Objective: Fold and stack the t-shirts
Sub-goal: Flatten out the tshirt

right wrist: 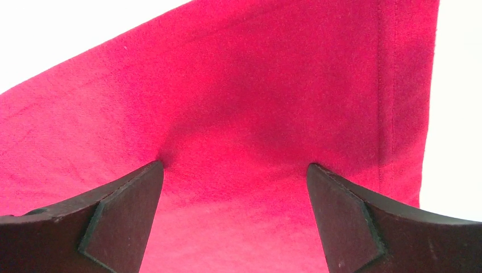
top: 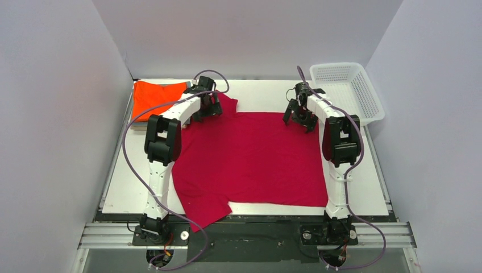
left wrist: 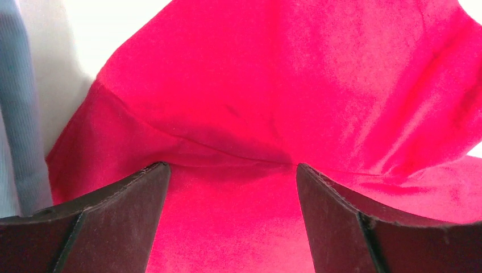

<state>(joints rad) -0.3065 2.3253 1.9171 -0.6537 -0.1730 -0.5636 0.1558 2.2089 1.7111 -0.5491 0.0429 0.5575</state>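
Note:
The near sleeve of the red t-shirt (top: 206, 211) droops over the front edge, so my left gripper should skip the far sleeve and raise the near sleeve's end (top: 200, 225).
A large crimson-red t-shirt (top: 250, 162) lies spread flat over the middle of the table, its near part hanging over the front edge. My left gripper (top: 207, 109) is open at the shirt's far left corner, jaws wide apart with red cloth (left wrist: 273, 96) between and beyond them. My right gripper (top: 299, 118) is open at the far right corner, jaws apart over the red cloth (right wrist: 256, 114) near its hemmed edge. A folded bright orange t-shirt (top: 156, 98) lies at the far left on a grey-blue one (left wrist: 23, 114), which shows as a strip.
A white plastic mesh basket (top: 348, 90) stands at the far right corner. White walls enclose the table on three sides. Bare white table (top: 364, 182) shows to the right of the red shirt and at the near left (top: 131, 187).

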